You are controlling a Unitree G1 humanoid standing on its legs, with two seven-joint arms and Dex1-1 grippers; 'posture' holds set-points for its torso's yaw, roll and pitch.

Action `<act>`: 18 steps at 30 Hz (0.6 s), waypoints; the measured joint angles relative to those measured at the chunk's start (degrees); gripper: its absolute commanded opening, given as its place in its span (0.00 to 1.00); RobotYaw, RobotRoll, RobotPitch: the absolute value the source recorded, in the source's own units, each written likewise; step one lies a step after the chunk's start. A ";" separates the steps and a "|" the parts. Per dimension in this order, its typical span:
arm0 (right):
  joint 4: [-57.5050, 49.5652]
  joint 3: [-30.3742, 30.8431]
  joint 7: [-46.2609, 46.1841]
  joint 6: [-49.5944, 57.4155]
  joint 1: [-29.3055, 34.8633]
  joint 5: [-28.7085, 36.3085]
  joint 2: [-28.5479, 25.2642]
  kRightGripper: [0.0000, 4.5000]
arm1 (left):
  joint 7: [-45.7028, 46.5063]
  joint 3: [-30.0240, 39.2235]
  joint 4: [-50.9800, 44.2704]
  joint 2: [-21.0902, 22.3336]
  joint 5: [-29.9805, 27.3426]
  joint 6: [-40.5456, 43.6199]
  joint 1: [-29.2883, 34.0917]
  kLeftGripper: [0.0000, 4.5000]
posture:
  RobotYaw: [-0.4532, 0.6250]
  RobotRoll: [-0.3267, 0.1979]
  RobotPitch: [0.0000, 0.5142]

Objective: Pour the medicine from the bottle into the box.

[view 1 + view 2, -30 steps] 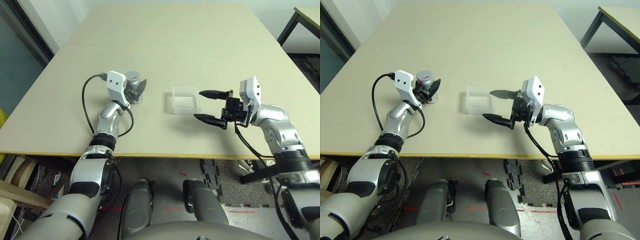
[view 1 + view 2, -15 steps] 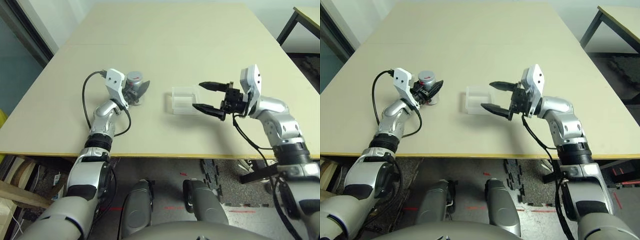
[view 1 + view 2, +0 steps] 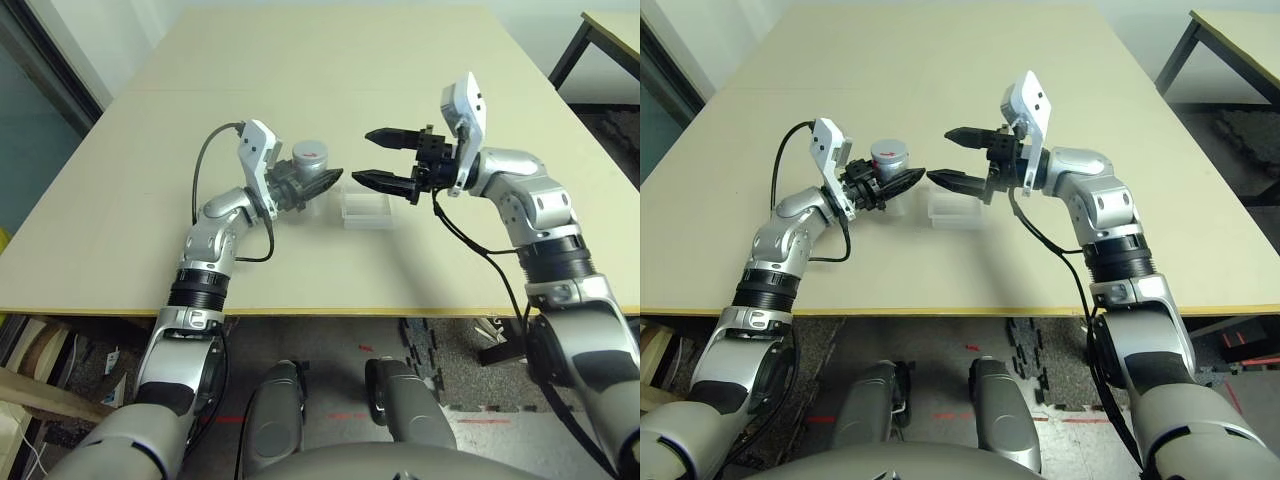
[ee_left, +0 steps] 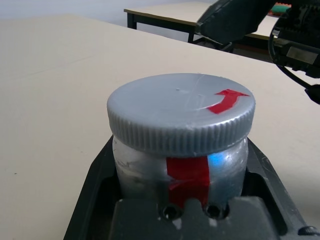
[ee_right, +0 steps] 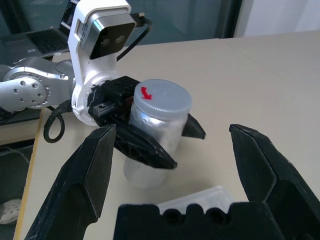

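Note:
My left gripper should hold the bottle's body still while my right gripper grasps the cap and twists it before I pour, since the cap shuts the bottle.
The bottle is silver-grey with a red arrow on its cap, which is on. It stands upright in my left gripper, which is shut on its body, just left of the box. The box is a clear shallow tray lying on the table. My right gripper hangs open above the box's far side, its fingertips pointing at the bottle and a short way from the cap. In the right wrist view the bottle sits between that gripper's two spread fingers, beyond their tips.
The beige table stretches wide behind and to both sides. Its front edge runs close below the arms. A second table stands at the far right. A black cable loops off my left wrist.
My left gripper has carried the bottle up and right, close to the box. My right gripper has risen and swung left over the box toward the bottle, staying open.

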 measured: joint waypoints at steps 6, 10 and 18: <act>3.97 0.78 0.25 0.06 -2.64 -1.19 1.63 1.00 | -0.44 -0.18 0.02 -0.01 0.01 -0.09 -0.20 0.59 | 0.29 0.62 0.16; 6.15 0.80 0.95 0.08 -3.69 -1.24 2.50 1.00 | -0.51 -0.57 0.10 -0.25 0.10 -1.32 -0.23 0.59 | 0.29 0.62 0.16; 9.61 0.85 2.01 0.17 -5.94 -1.28 4.80 1.00 | -0.52 -1.34 0.24 -0.73 0.30 -4.19 -0.24 0.59 | 0.29 0.62 0.17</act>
